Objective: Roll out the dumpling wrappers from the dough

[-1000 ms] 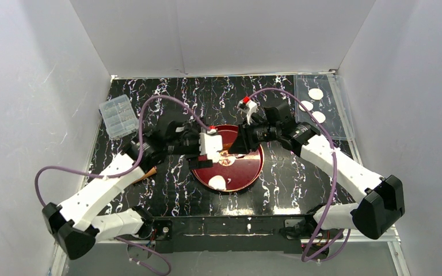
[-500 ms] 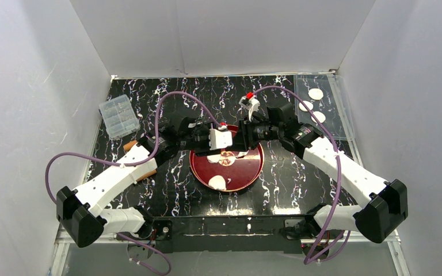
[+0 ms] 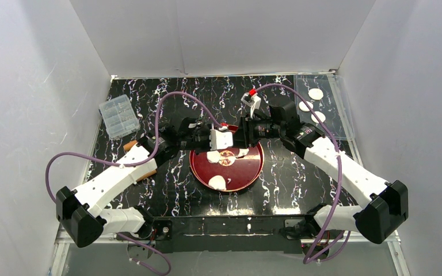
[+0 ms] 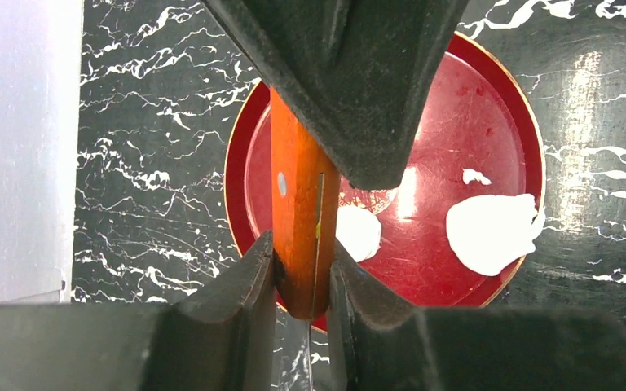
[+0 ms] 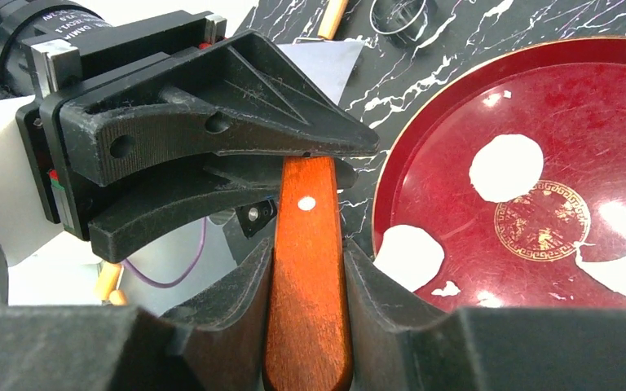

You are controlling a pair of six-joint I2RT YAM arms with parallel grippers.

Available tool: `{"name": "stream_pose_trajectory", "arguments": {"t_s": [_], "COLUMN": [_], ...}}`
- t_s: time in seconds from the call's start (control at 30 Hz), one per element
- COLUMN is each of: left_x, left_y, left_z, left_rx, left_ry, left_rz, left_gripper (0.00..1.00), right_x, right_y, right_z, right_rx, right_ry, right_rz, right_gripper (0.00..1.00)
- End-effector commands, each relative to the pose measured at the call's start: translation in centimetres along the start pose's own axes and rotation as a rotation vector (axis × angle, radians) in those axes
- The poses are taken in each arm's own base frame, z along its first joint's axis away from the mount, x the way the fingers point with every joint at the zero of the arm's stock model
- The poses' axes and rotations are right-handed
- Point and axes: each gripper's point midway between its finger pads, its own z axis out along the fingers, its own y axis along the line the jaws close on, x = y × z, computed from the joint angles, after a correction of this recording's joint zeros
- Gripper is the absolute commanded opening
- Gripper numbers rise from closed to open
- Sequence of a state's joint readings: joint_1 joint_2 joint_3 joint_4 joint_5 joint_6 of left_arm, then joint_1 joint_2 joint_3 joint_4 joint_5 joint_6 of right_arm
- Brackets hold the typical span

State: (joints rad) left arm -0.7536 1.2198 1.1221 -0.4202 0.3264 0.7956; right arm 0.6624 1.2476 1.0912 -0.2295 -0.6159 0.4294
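Note:
The orange handle slants up (image 5: 308,346) between my right gripper's fingers, so my left gripper should keep the handle steady while my right gripper opens and takes it straighter (image 5: 307,252).
An orange wooden handle (image 5: 306,293) of a flat-bladed tool hangs over the far rim of the red plate (image 3: 252,171). My right gripper (image 5: 306,252) is shut on it. My left gripper (image 4: 301,252) faces it from the other side, its fingers (image 4: 249,281) closed on the same handle (image 4: 297,220). In the top view the two grippers meet at the plate's far edge, left gripper (image 3: 225,138) against right gripper (image 3: 243,135). Irregular dough pieces (image 3: 217,183) lie on the plate, the largest (image 4: 493,232) near its rim. Three round wrappers (image 3: 316,93) lie on the clear tray.
The clear tray (image 3: 336,123) sits at the far right corner. A clear plastic box (image 3: 118,116) stands at the far left. A wooden rolling pin (image 3: 130,146) lies under the left arm. A small metal ring (image 5: 399,15) rests on the black marbled table to the left of the plate.
My left arm swung toward the right gripper and its jaws closed onto the handle. The right gripper kept its grip and barely moved.

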Motion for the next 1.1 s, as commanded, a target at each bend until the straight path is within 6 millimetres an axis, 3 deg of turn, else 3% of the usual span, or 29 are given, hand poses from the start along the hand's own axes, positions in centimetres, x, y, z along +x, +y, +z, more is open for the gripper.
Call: {"name": "stream_pose_trajectory", "arguments": {"t_s": [0.0, 0.03, 0.23, 0.33, 0.47, 0.7, 0.83, 1.07], "left_x": [-2.6, -2.7, -2.3, -2.1, -2.1, -1.3, -0.9, 0.4], "left_y": [1.8, 1.8, 1.1, 1.1, 1.0, 0.8, 2.3, 5.0], "left_z": [-1.3, -1.3, -1.5, -1.5, -1.7, -1.5, -1.2, -0.9], "left_rx": [-0.063, -0.06, -0.039, -0.038, -0.035, -0.033, -0.112, -0.245], "left_ry": [-0.075, -0.078, -0.079, -0.068, -0.065, -0.046, -0.015, 0.059], "left_rz": [0.053, 0.068, 0.162, 0.174, 0.18, 0.221, 0.241, 0.291], "left_gripper": [0.0, 0.0, 0.0, 0.0, 0.0, 0.0, 0.0, 0.0], "right_x": [-1.3, -1.4, -1.9, -2.0, -1.9, -1.0, -0.7, 0.4], "right_y": [3.1, 3.1, 3.5, 3.6, 3.4, 3.1, 3.1, 2.9], "right_z": [-0.6, -0.5, 0.1, 0.4, 0.5, 0.4, 0.5, 0.2], "right_rx": [-0.104, -0.104, -0.084, -0.085, -0.077, -0.052, -0.052, -0.031], "right_ry": [-0.02, -0.008, 0.112, 0.147, 0.165, 0.248, 0.27, 0.325], "right_rz": [-0.04, -0.023, 0.106, 0.14, 0.155, 0.194, 0.22, 0.27], "right_gripper": [0.01, 0.01, 0.64, 0.72, 0.76, 0.65, 0.51, 0.5]}}
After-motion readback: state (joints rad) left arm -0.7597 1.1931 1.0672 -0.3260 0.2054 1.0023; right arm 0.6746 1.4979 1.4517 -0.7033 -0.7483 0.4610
